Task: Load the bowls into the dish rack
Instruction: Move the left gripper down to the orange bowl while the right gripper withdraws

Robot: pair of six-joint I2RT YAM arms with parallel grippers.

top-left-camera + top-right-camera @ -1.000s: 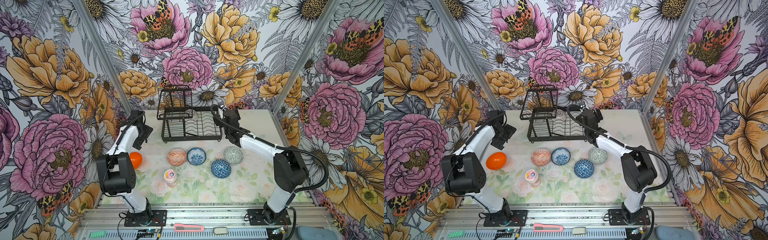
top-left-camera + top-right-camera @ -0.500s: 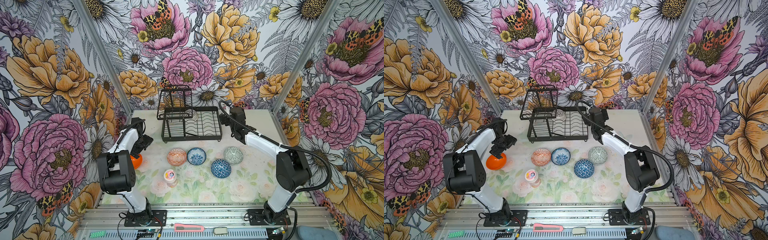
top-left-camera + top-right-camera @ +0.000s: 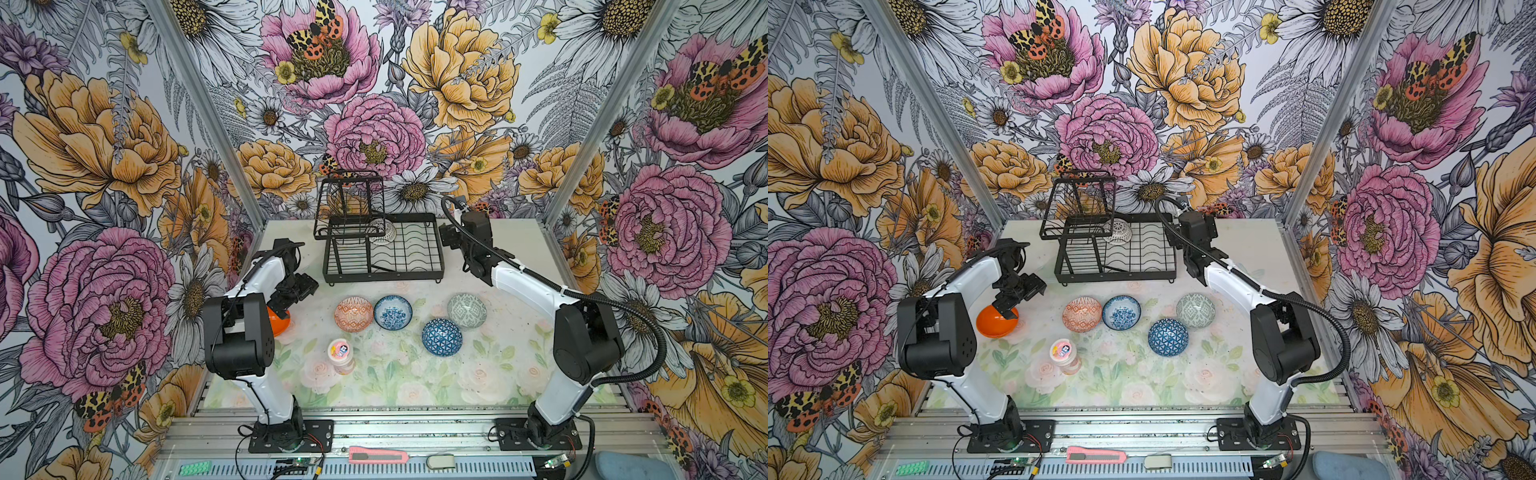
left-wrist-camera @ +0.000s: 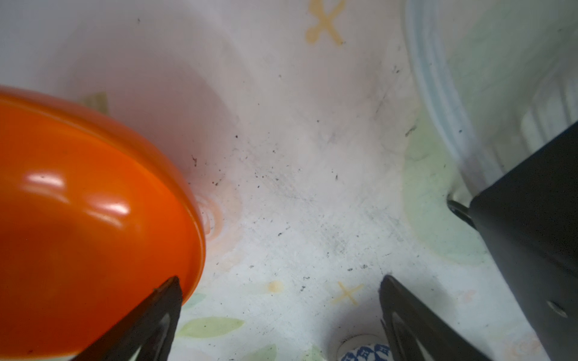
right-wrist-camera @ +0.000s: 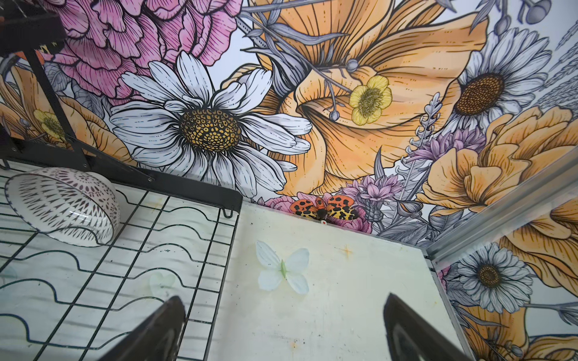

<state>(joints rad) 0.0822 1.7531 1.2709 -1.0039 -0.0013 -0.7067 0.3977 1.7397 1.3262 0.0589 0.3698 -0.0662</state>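
Observation:
My left gripper should first drag the plain orange bowl by its rim toward the orange geometric bowl, because the plain bowl is far out beside my left arm.
The black wire dish rack stands at the back, with a white patterned bowl tilted inside. In both top views, a loose group on the mat holds the orange geometric, white-blue floral, grey-green and dark blue bowls. My left gripper is open, one finger over the rim of the plain orange bowl. My right gripper is open and empty at the rack's right edge.
A small pink-lidded jar stands in front of the bowls. A pink box cutter lies on the metal rail at the front. Floral walls close in the back and both sides.
My left gripper has come down towards the front and now straddles the plain orange bowl's rim. My right gripper has drawn back to the right, off the rack.

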